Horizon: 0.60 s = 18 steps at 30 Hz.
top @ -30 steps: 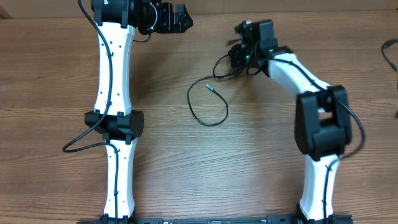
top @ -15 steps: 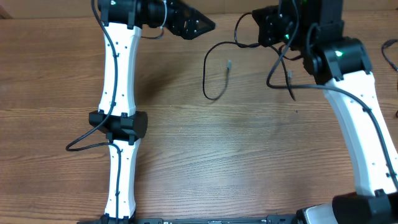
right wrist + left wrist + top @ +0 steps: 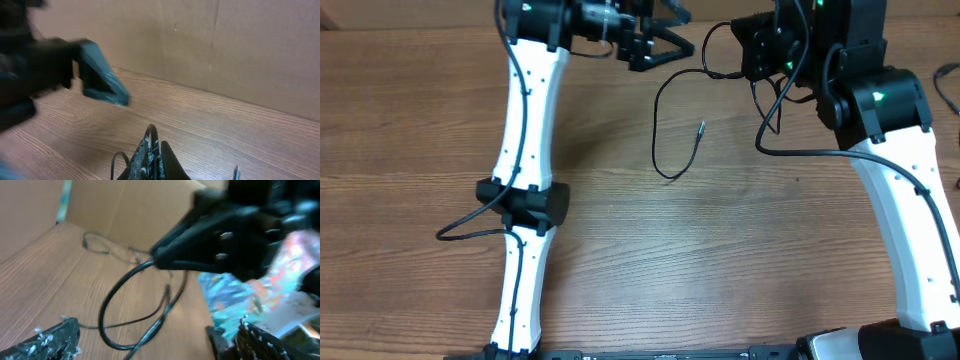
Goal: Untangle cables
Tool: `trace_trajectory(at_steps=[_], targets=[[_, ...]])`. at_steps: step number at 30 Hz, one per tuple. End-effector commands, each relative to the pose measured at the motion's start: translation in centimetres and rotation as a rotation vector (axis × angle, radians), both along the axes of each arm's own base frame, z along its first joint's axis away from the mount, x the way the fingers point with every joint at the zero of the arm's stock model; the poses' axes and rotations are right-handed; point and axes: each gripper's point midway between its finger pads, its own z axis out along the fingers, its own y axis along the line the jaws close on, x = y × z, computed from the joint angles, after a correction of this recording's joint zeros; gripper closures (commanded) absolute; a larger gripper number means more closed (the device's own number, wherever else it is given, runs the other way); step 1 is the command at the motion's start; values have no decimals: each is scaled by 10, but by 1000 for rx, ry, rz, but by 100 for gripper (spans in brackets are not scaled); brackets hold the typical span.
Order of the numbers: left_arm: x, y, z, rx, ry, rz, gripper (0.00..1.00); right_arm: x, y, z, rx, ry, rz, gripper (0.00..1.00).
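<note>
My left gripper should reach over to the cable loop (image 3: 705, 51) held by my right gripper and pinch it next, since my left gripper's open fingers (image 3: 672, 48) are still clear of it.
The cables (image 3: 656, 140) are thin black cords hanging off the table from my right gripper (image 3: 748, 55), which is shut on them. One strand loops down and ends in a silver plug tip (image 3: 701, 127). Another strand (image 3: 761, 140) trails right. In the right wrist view a cable loop (image 3: 151, 129) sticks out of the right gripper (image 3: 154, 150). My left gripper (image 3: 675, 35) is open, just left of the right one. In the left wrist view the cable (image 3: 103, 314) curves between the wide-apart fingers of the left gripper (image 3: 150, 345), touching neither. The right gripper (image 3: 220, 240) shows there pinching the strands.
A cardboard wall (image 3: 225, 50) stands along the far edge of the wooden table (image 3: 720, 260). Another dark cord (image 3: 945, 85) lies at the far right edge. The left arm's own cable (image 3: 460, 232) loops out at its elbow.
My right gripper has lifted the cables off the table and moved back. The left gripper has swung right, close to the right one. The dangling loop has shifted.
</note>
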Motion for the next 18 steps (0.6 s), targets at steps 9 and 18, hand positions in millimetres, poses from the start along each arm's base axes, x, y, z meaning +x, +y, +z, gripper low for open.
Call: trace_trajectory(at_steps=[9, 18], targets=[[21, -21, -24, 211, -131, 180, 46, -40, 1, 57, 48, -127, 58, 96], [22, -21, -24, 210, -129, 182, 96, -53, 10, 61, 77, -121, 124, 96]])
